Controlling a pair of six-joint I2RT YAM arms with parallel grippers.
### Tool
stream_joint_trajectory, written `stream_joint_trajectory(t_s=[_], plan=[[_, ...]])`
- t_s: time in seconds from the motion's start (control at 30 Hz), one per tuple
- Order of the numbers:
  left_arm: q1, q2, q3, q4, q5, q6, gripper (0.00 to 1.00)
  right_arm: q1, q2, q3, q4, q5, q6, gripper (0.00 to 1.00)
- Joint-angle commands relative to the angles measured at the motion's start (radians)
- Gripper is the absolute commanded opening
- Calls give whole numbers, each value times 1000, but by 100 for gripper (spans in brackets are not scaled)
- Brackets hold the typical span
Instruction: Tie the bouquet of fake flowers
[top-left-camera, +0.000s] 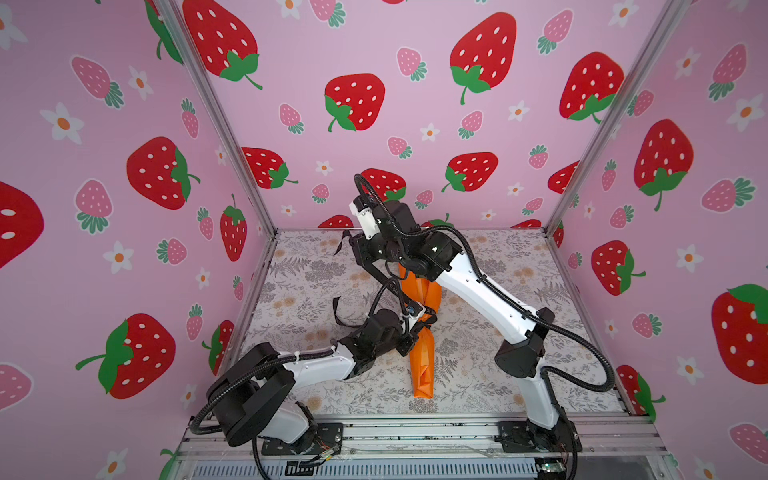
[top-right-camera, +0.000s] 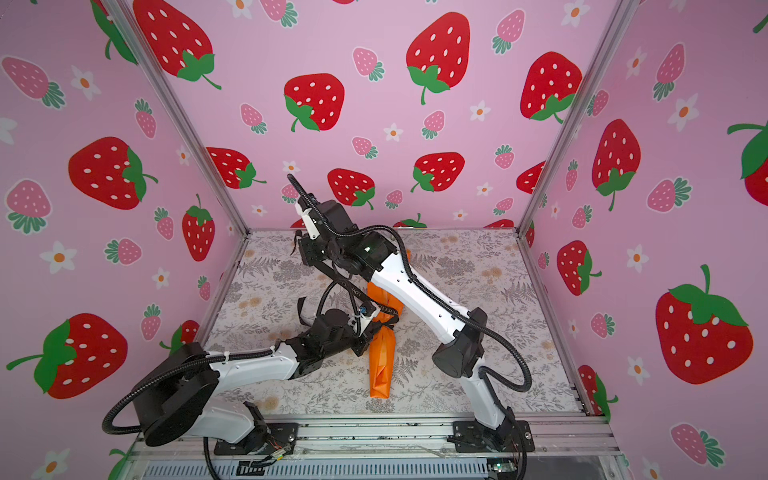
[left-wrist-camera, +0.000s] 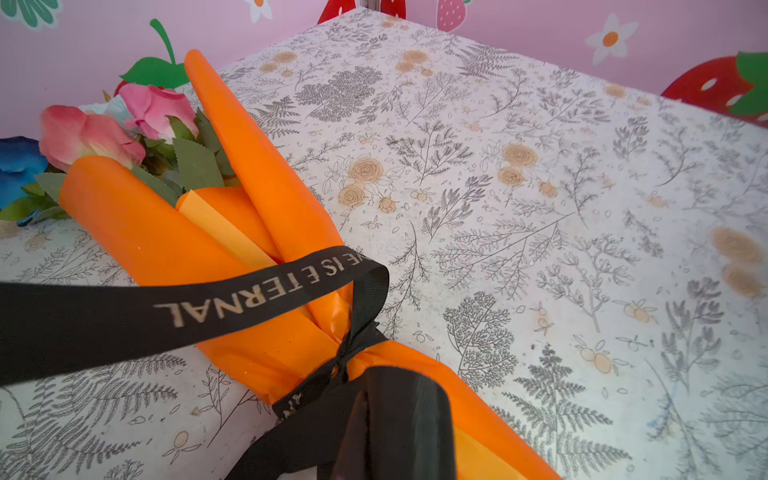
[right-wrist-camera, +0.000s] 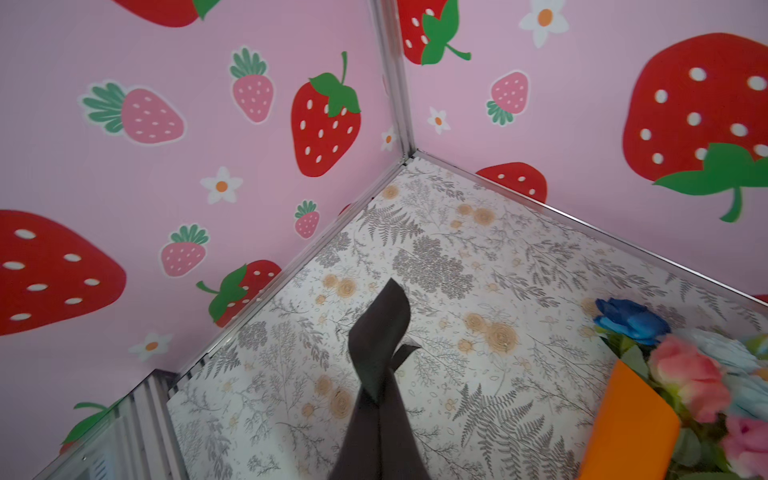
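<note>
My left gripper is shut beside the knot and the ribbon piece bends loosely above it. My right gripper will soon let go of the ribbon piece, and its loose end will drop to the table.
The bouquet of fake flowers lies on the table, rolled in orange paper. Pink and blue blooms poke out at its far end. A black ribbon with pale lettering circles the wrap and crosses in a knot. My left gripper is shut on the ribbon right beside the knot. My right gripper is raised toward the back left, shut on the other ribbon strand, whose tip sticks out past it.
The floral-printed table is boxed in by pink strawberry walls with metal corner posts. A loose ribbon tail curls on the table left of the bouquet. An aluminium rail runs along the front edge.
</note>
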Motion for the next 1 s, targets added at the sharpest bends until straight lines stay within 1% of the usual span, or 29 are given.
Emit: stream_joint_trajectory(t_s=[0.0,0.17,0.27,0.4,0.43,0.47,0.5,0.53,0.57,0.63,0.67,0.7,0.73,0.87,0.97], plan=[[-40,28,2,37,-96,101,0,68,48,-10,19,-40,-69,0],[-88,59,27,13,-146,125,0,160,100,-8,-23,-52,-123,0],[-105,72,41,1,-162,126,0,211,125,-14,-70,-33,-152,0],[-119,78,44,-2,-170,121,0,262,146,-45,-131,3,-161,0],[-119,78,44,-2,-170,118,0,270,145,-55,-141,19,-159,3],[-119,80,44,-3,-168,112,0,277,141,-69,-151,38,-154,14],[-119,79,43,-3,-167,108,0,280,129,-85,-153,63,-146,27],[-119,79,42,-2,-165,105,0,280,117,-100,-150,82,-139,37],[-119,81,41,-2,-165,101,0,280,98,-119,-149,114,-130,44],[-119,80,41,-3,-164,94,0,276,58,-146,-135,180,-121,50],[-119,80,41,-3,-162,93,0,271,35,-156,-128,213,-114,51],[-119,80,41,-6,-162,90,0,265,11,-165,-121,243,-107,55],[-119,78,42,-8,-161,87,0,257,-10,-172,-115,273,-100,56],[-107,72,54,-29,-151,68,0,203,-134,-234,-87,410,-43,56],[-86,55,61,-41,-115,40,0,139,-279,-367,-36,504,35,55]])
